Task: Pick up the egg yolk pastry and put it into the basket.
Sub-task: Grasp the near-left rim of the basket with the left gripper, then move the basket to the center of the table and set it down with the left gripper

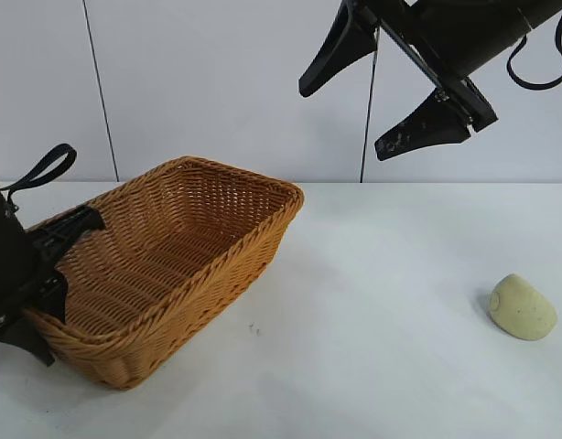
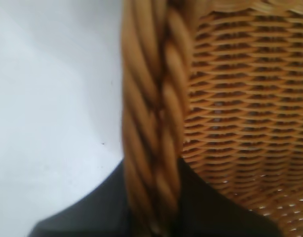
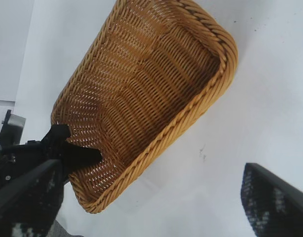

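Note:
The basket's far end slants toward the wall. My left gripper should lift the basket's rim, turn the basket straight and set it down before the pastry goes in.
The egg yolk pastry is a pale cream dome lying on its side on the white table at the right. The orange-tan wicker basket stands at the left and also shows in the right wrist view. My left gripper is shut on the basket's braided rim at its near-left corner, one finger inside and one outside. My right gripper hangs open and empty high above the table, well above and left of the pastry. The pastry is out of both wrist views.
The white table stretches between the basket and the pastry, with a small dark speck beside the basket. A pale wall with a vertical seam stands behind.

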